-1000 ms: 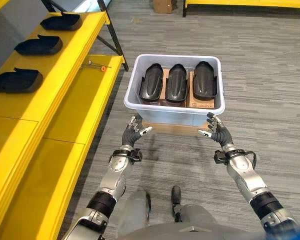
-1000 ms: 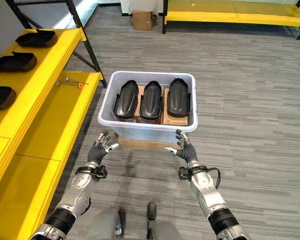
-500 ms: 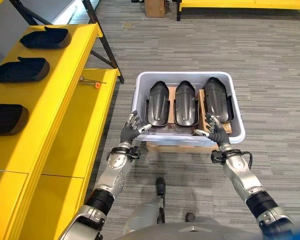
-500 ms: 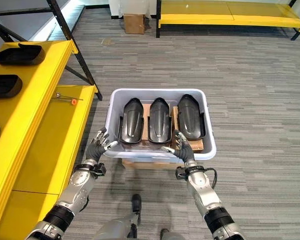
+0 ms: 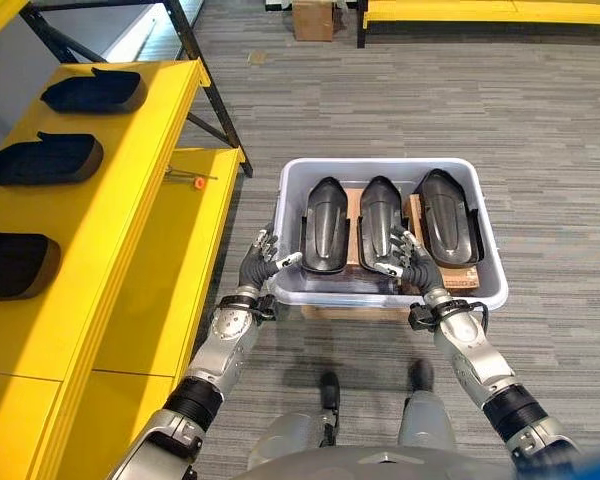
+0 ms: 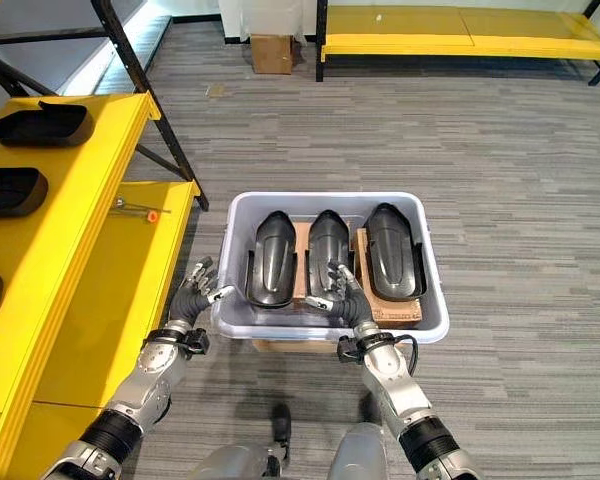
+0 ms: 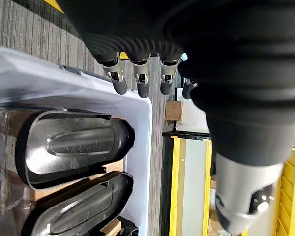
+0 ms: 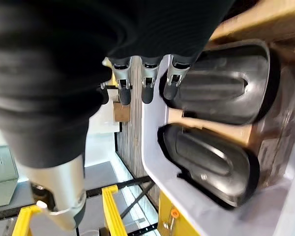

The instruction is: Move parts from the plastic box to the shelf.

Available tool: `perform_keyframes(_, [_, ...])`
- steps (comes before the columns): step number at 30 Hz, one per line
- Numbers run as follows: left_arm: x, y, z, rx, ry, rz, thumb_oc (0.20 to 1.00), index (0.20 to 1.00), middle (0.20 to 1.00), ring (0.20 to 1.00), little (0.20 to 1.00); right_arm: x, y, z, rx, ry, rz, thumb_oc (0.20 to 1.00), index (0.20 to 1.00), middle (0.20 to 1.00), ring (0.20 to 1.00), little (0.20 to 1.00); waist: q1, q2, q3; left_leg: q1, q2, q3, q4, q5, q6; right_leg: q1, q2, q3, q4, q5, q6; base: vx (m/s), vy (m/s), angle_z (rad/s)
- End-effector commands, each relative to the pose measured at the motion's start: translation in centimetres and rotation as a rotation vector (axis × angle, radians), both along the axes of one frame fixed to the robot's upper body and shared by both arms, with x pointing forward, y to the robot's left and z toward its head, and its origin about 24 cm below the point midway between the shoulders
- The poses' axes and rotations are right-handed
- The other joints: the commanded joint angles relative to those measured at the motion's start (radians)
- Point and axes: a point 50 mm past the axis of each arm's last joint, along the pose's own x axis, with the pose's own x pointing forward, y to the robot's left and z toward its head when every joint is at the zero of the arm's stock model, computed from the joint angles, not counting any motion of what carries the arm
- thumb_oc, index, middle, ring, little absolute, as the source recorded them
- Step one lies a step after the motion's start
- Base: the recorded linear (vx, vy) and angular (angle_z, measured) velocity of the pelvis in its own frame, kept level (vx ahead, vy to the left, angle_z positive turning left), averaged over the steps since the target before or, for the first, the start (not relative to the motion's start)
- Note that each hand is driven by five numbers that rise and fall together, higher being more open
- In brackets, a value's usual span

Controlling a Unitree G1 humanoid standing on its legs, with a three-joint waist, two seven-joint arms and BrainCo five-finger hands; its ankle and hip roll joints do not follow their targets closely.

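Observation:
I should expect a cardboard box to stay behind when I lift the slanted black part [image 5: 446,218], because brown cardboard [image 5: 461,278] shows around it.
A grey plastic box [image 5: 488,262] stands on the floor on a cardboard base, holding three black moulded parts side by side: left [image 5: 325,225], middle [image 5: 380,218] and right [image 5: 447,216]. My right hand [image 5: 406,263] reaches over the box's near rim, open, its straight fingers above the near end of the middle part [image 8: 221,83]. My left hand [image 5: 263,262] is open just outside the box's near left corner, fingers [image 7: 137,84] pointing along the rim [image 7: 143,123]. Neither hand holds anything.
To my left runs a yellow shelf [image 5: 150,170] with three black parts on its upper level [image 5: 93,90] [image 5: 42,158] [image 5: 15,263]. A small orange-tipped tool [image 5: 195,182] lies on the lower level. A cardboard box [image 5: 313,18] and a yellow bench [image 5: 480,10] stand far ahead.
The camera has come closer to the box. My right hand went from the near rim to over the middle part. My left hand stays by the near left corner.

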Motion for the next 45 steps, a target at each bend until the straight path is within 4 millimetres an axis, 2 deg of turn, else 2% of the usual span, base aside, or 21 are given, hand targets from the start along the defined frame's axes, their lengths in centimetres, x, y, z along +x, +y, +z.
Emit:
perform_keyframes(1, [1.0, 0.0, 2.7, -0.007, -0.146, 0.009, 1.0, 1.0, 1.0, 1.0, 1.0, 1.3, -0.3, 3.1, 0.025, -0.148, -0.013, 1.0, 1.0, 1.0, 1.0, 1.0, -0.017, -0.018, 0.016, 0.026, 0.104, -0.025, 0.022, -0.067, -0.113, 0.06, 0.039, -0.028, 0.03, 0.104, -0.006, 0.25, -0.294, 0.4])
perform_keyframes(4, [0.6, -0.6, 1.8, -0.043, -0.115, 0.008, 1.0, 1.0, 1.0, 1.0, 1.0, 1.6, -1.2, 3.3, -0.013, -0.162, -0.035, 1.0, 1.0, 1.0, 1.0, 1.0, -0.025, -0.014, -0.015, 0.053, 0.187, -0.038, 0.008, -0.06, -0.164, 0.101, 0.116, -0.069, 0.018, 0.023, -0.042, 0.26, -0.356, 0.36])
perform_keyframes(7, [0.6, -1.0, 1.8, -0.056, -0.112, 0.0, 1.0, 1.0, 1.0, 1.0, 1.0, 1.7, -1.3, 3.3, -0.006, -0.162, -0.052, 1.0, 1.0, 1.0, 1.0, 1.0, -0.028, -0.007, -0.019, 0.062, 0.219, -0.035, -0.011, -0.037, -0.184, 0.109, 0.143, -0.073, 0.006, 0.004, -0.055, 0.12, -0.208, -0.01])
perform_keyframes(9, [0.5, -1.5, 1.7, -0.069, -0.111, -0.016, 1.0, 1.0, 1.0, 1.0, 1.0, 1.6, -1.7, 3.4, -0.012, -0.171, -0.064, 1.0, 1.0, 1.0, 1.0, 1.0, -0.036, 0.006, -0.021, 0.06, 0.247, -0.031, -0.028, 0.007, -0.209, 0.121, 0.17, -0.076, -0.017, -0.01, -0.068, 0.09, -0.182, -0.1])
perform_keyframes(12, [0.5, -1.5, 1.7, -0.078, -0.112, -0.016, 1.0, 1.0, 1.0, 1.0, 1.0, 1.6, -1.8, 3.6, -0.014, -0.177, -0.067, 1.0, 1.0, 1.0, 1.0, 1.0, -0.04, 0.009, -0.022, 0.056, 0.254, -0.031, -0.028, 0.013, -0.215, 0.124, 0.177, -0.076, -0.026, -0.015, -0.073, 0.04, -0.101, 0.09])
perform_keyframes(14, [0.3, -1.7, 1.7, -0.103, -0.116, -0.017, 1.0, 1.0, 1.0, 1.0, 1.0, 1.4, -2.0, 3.7, -0.015, -0.19, -0.07, 1.0, 1.0, 1.0, 1.0, 1.0, -0.05, 0.012, -0.012, 0.021, 0.268, -0.048, 0.065, 0.017, -0.22, 0.136, 0.199, -0.06, -0.018, -0.048, -0.098, 0.04, -0.17, 0.29])
perform_keyframes(15, [0.2, -1.7, 1.9, -0.118, -0.122, -0.021, 1.0, 1.0, 1.0, 1.0, 1.0, 1.4, -1.9, 3.8, -0.019, -0.198, -0.058, 1.0, 1.0, 1.0, 1.0, 1.0, -0.041, 0.002, 0.016, -0.048, 0.24, -0.092, 0.231, 0.03, -0.222, 0.134, 0.202, -0.053, 0.018, -0.068, -0.117, -0.03, -0.108, 0.41])
perform_keyframes(17, [0.2, -1.9, 1.8, -0.124, -0.114, -0.025, 1.0, 1.0, 1.0, 1.0, 1.0, 1.3, -2.1, 3.9, -0.037, -0.204, -0.061, 1.0, 1.0, 1.0, 1.0, 1.0, -0.03, -0.014, 0.039, -0.107, 0.214, -0.135, 0.282, 0.039, -0.217, 0.134, 0.19, -0.047, 0.045, -0.083, -0.121, 0.06, 0.058, 0.1])
perform_keyframes(18, [0.1, -2.4, 1.6, -0.131, -0.105, -0.054, 1.0, 1.0, 1.0, 1.0, 1.0, 1.1, -3.1, 3.9, -0.033, -0.207, -0.127, 1.0, 1.0, 1.0, 1.0, 1.0, -0.043, -0.017, 0.034, -0.134, 0.328, -0.043, 0.105, 0.083, -0.21, 0.148, 0.153, -0.05, 0.056, -0.097, -0.093, 0.26, 0.354, 0.16])
perform_keyframes(19, [0.1, -2.4, 1.5, -0.127, -0.104, -0.053, 1.0, 1.0, 1.0, 1.0, 1.0, 1.1, -3.5, 3.9, -0.017, -0.206, -0.157, 1.0, 1.0, 1.0, 1.0, 1.0, -0.031, -0.006, 0.034, -0.141, 0.35, -0.05, 0.056, 0.121, -0.23, 0.154, 0.13, -0.043, 0.061, -0.106, -0.073, 0.3, 0.432, 0.31])
perform_keyframes(21, [-0.1, -2.5, 1.5, -0.136, -0.101, -0.056, 1.0, 1.0, 1.0, 1.0, 1.0, 0.9, -3.3, 3.7, 0.016, -0.196, -0.154, 1.0, 1.0, 1.0, 1.0, 1.0, -0.03, 0.007, 0.022, -0.135, 0.321, -0.049, 0.083, 0.063, -0.225, 0.174, 0.095, -0.031, 0.059, -0.104, -0.054, 0.2, 0.366, -0.24])
perform_keyframes(22, [-0.1, -2.4, 1.9, -0.129, -0.12, -0.074, 1.0, 1.0, 1.0, 1.0, 1.0, 0.9, -3.2, 4.0, 0.026, -0.204, -0.155, 1.0, 1.0, 1.0, 1.0, 1.0, -0.032, 0.009, 0.019, -0.134, 0.293, -0.008, 0.108, 0.035, -0.22, 0.176, 0.06, -0.027, 0.059, -0.078, -0.041, 0.21, 0.399, -0.67])
perform_keyframes(25, [0.2, -1.7, 2.4, -0.1, -0.146, -0.063, 1.0, 1.0, 1.0, 1.0, 1.0, 1.5, -2.5, 4.3, 0.042, -0.214, -0.148, 1.0, 1.0, 1.0, 1.0, 1.0, -0.014, -0.004, 0.021, -0.133, 0.262, 0.031, 0.134, -0.013, -0.2, 0.173, 0.014, -0.017, 0.046, -0.026, -0.017, 0.1, 0.282, -0.44])
perform_keyframes(28, [0.8, -0.8, 3.3, -0.077, -0.186, -0.025, 1.0, 1.0, 1.0, 1.0, 1.0, 2.3, -2.3, 5.7, 0.026, -0.28, -0.156, 1.0, 1.0, 1.0, 1.0, 1.0, -0.005, -0.02, 0.025, -0.177, 0.253, 0.042, 0.183, -0.042, -0.191, 0.15, -0.007, -0.02, 0.031, 0.003, -0.008, 0.07, 0.123, -0.05])
perform_keyframes(29, [1.4, -0.7, 4.4, -0.073, -0.231, -0.009, 1.0, 1.0, 1.0, 1.0, 1.0, 3.2, -2.6, 7.5, -0.01, -0.353, -0.182, 1.0, 1.0, 1.0, 1.0, 1.0, -0.001, -0.028, 0.029, -0.202, 0.253, 0.037, 0.195, -0.048, -0.189, 0.138, -0.01, -0.032, 0.024, 0.006, -0.004, 0.05, 0.03, 0.39])
perform_keyframes(31, [1.7, -0.8, 5.1, -0.074, -0.258, -0.006, 1.0, 1.0, 1.0, 1.0, 1.0, 3.7, -2.8, 8.4, -0.036, -0.389, -0.2, 1.0, 1.0, 1.0, 1.0, 1.0, 0.001, -0.029, 0.032, -0.215, 0.253, 0.033, 0.198, -0.047, -0.188, 0.132, -0.01, -0.038, 0.025, 0.006, -0.003, 0.02, -0.019, 0.21])
perform_keyframes(33, [2.4, -1.7, 6.8, -0.082, -0.322, -0.028, 1.0, 1.0, 1.0, 1.0, 1.0, 4.9, -2.8, 10.8, -0.069, -0.483, -0.239, 1.0, 1.0, 1.0, 1.0, 1.0, 0.005, -0.028, 0.046, -0.238, 0.257, 0.029, 0.193, -0.038, -0.191, 0.107, -0.006, -0.044, 0.032, -0.001, -0.004, -0.03, -0.074, -0.01])
perform_keyframes(34, [3.0, -3.4, 9.0, -0.102, -0.409, -0.078, 1.0, 1.0, 1.0, 1.0, 1.0, 6.8, -2.4, 13.4, -0.144, -0.564, -0.28, 1.0, 1.0, 1.0, 1.0, 1.0, 0.012, -0.023, 0.078, -0.269, 0.264, 0.019, 0.186, -0.024, -0.197, 0.064, 0.002, -0.052, 0.042, -0.012, -0.01, -0.07, -0.084, 0.06])
perform_keyframes(39, [3.3, -4.2, 10.7, -0.124, -0.473, -0.101, 1.0, 1.0, 1.0, 1.0, 1.0, 8.3, -2.8, 15.1, -0.2, -0.592, -0.331, 1.0, 1.0, 1.0, 1.0, 1.0, 0.022, -0.013, 0.099, -0.283, 0.27, 0.017, 0.17, -0.009, -0.204, 0.035, 0.011, -0.051, 0.047, -0.016, -0.012, -0.04, -0.044, 0.0])
perform_keyframes(41, [3.4, -4.5, 12.2, -0.149, -0.531, -0.108, 1.0, 1.0, 1.0, 1.0, 1.0, 10.2, -3.8, 16.4, -0.229, -0.574, -0.415, 1.0, 1.0, 1.0, 1.0, 1.0, 0.041, 0.002, 0.12, -0.291, 0.275, 0.021, 0.151, 0.007, -0.209, 0.007, 0.018, -0.05, 0.045, -0.015, -0.013, -0.04, -0.045, -0.05])
perform_keyframes(45, [2.9, -4.7, 12.6, -0.155, -0.554, -0.147, 1.0, 1.0, 1.0, 1.0, 1.0, 11.7, -4.8, 17.1, -0.258, -0.523, -0.472, 1.0, 1.0, 1.0, 1.0, 1.0, 0.067, 0.025, 0.138, -0.292, 0.274, 0.025, 0.13, 0.022, -0.213, -0.01, 0.017, -0.046, 0.039, -0.008, -0.013, -0.02, 0.001, -0.06])
